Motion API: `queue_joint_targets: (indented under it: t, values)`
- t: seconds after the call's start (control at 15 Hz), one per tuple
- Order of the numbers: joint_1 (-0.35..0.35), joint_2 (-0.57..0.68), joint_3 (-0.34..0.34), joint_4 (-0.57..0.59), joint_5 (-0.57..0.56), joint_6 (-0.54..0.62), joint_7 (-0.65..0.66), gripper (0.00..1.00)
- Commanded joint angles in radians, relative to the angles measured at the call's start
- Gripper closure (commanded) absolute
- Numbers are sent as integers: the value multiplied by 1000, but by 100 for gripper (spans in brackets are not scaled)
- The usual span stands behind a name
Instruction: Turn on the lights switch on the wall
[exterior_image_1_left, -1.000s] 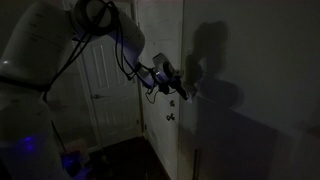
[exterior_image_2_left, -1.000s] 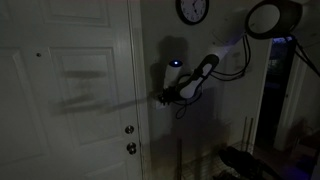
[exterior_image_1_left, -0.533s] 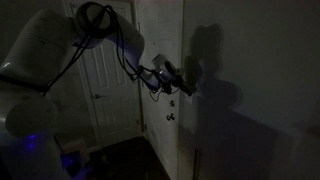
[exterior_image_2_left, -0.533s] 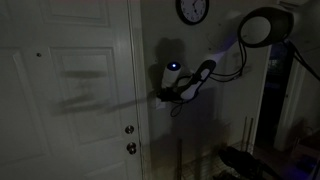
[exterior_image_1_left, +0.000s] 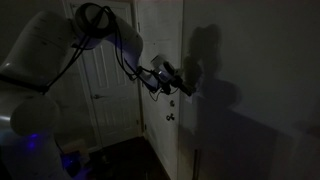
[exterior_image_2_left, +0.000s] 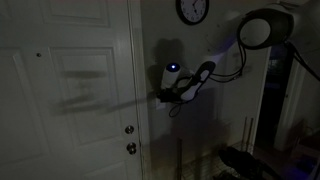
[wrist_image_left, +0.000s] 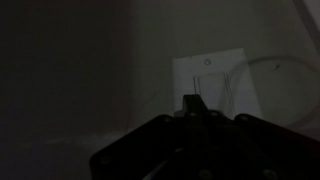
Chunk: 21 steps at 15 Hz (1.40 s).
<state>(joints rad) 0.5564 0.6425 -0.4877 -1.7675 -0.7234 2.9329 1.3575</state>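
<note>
My gripper should move across to the rocker's middle (wrist_image_left: 214, 93) before it presses, because its fingers are pointing at the side edge of the switch's rocker (wrist_image_left: 197, 86).
The room is dark. In the wrist view the lights switch (wrist_image_left: 210, 82) is a pale upright plate on the wall (wrist_image_left: 160, 40), right in front of my gripper (wrist_image_left: 194, 101). The fingers are shut together into one narrow tip that points at the lower part of the plate, very close to it or touching it; I cannot tell which. In both exterior views the gripper (exterior_image_1_left: 185, 90) (exterior_image_2_left: 160, 97) is stretched out against the wall (exterior_image_1_left: 250, 60) (exterior_image_2_left: 160, 30) and hides the switch.
A white panelled door (exterior_image_2_left: 70, 90) with a round knob (exterior_image_2_left: 130, 130) and a small lock (exterior_image_2_left: 131, 148) stands beside the wall strip. A round clock (exterior_image_2_left: 192, 10) hangs above. Another panelled door (exterior_image_1_left: 105, 90) and a door edge with a knob (exterior_image_1_left: 170, 117) show too.
The arm has pushed the gripper a little closer to the wall over the last second. Since half a second ago it has hardly moved.
</note>
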Motion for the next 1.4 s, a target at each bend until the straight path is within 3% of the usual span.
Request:
queue_joint_targets:
  t: [0.0, 0.2, 0.6, 1.0, 1.33]
  values:
    - [-19, -78, 72, -82, 28, -9, -57, 98]
    - [-60, -103, 153, -107, 69, -24, -98, 98]
    - [0, -84, 77, -70, 23, -87, -11, 98]
    - [94, -52, -75, -41, -71, -31, 105, 98]
    - [72, -60, -49, -58, -24, 25, 91, 98]
